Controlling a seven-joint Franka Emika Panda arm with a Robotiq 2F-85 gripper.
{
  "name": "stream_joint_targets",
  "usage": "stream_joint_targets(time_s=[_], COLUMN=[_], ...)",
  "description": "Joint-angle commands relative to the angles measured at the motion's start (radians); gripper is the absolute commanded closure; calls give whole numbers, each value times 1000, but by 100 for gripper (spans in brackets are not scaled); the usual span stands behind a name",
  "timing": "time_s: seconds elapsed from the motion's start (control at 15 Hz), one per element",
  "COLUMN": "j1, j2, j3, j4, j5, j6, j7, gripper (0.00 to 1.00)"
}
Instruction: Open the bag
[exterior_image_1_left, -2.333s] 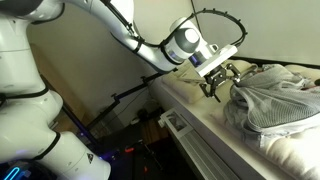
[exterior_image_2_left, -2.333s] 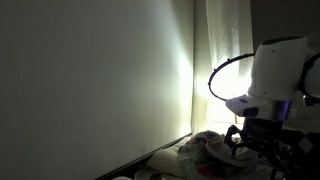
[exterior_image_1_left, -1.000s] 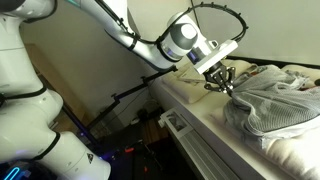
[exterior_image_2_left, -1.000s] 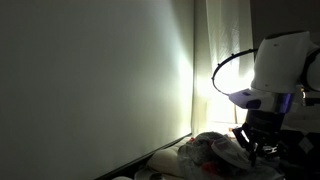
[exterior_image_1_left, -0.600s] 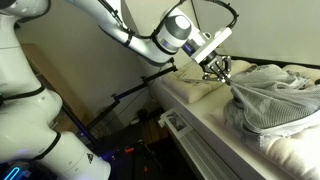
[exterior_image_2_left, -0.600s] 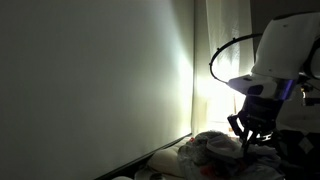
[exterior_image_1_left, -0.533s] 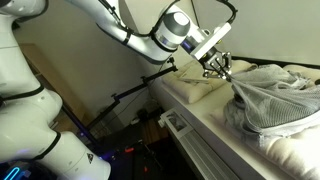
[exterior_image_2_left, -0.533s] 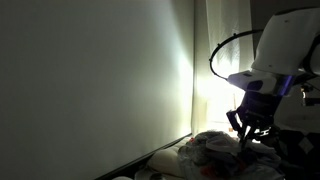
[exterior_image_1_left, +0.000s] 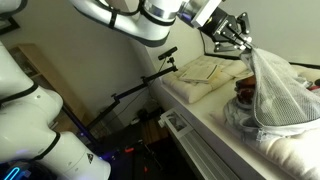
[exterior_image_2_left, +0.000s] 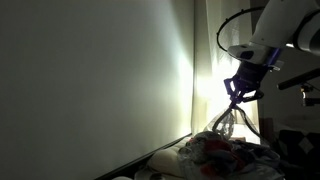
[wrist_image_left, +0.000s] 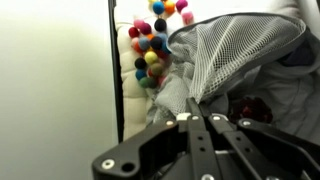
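Observation:
The mesh already stretches up into a tent under my gripper, so I should lower the mesh, open, and take the bag's edge beside the reddish things.
The bag is a white mesh sack lying on the bed, with reddish things showing inside it. My gripper is shut on the bag's upper edge and holds it high, so the mesh stretches up into a tent. In an exterior view the gripper hangs above the heap, with the bag drawn up beneath it. In the wrist view the gripper has its fingers pressed together on a fold of the bag.
A cream cushion lies on the bed's near end beside the bag. A dark stand rises beside the bed frame. Several coloured balls lie on the cushion in the wrist view. A lit curtain stands behind the arm.
The gripper has risen well above the bed, still shut on the bag's edge. The mesh has been pulled up from a flat heap into a taut peak.

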Motion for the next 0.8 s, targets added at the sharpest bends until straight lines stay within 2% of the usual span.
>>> stream_joint_targets(time_s=[0.0,0.4,0.67,0.73], j1=[-32,-75,-100,-108], j2=[-48,-48,-15,-2], j3=[-42,-103,-125,-125], j4=[22,117,158,160], j5=[-61,-174,-198,-170], j6=[17,-3,-5,5], j7=[29,118,162,143], gripper=[99,99,99,99])
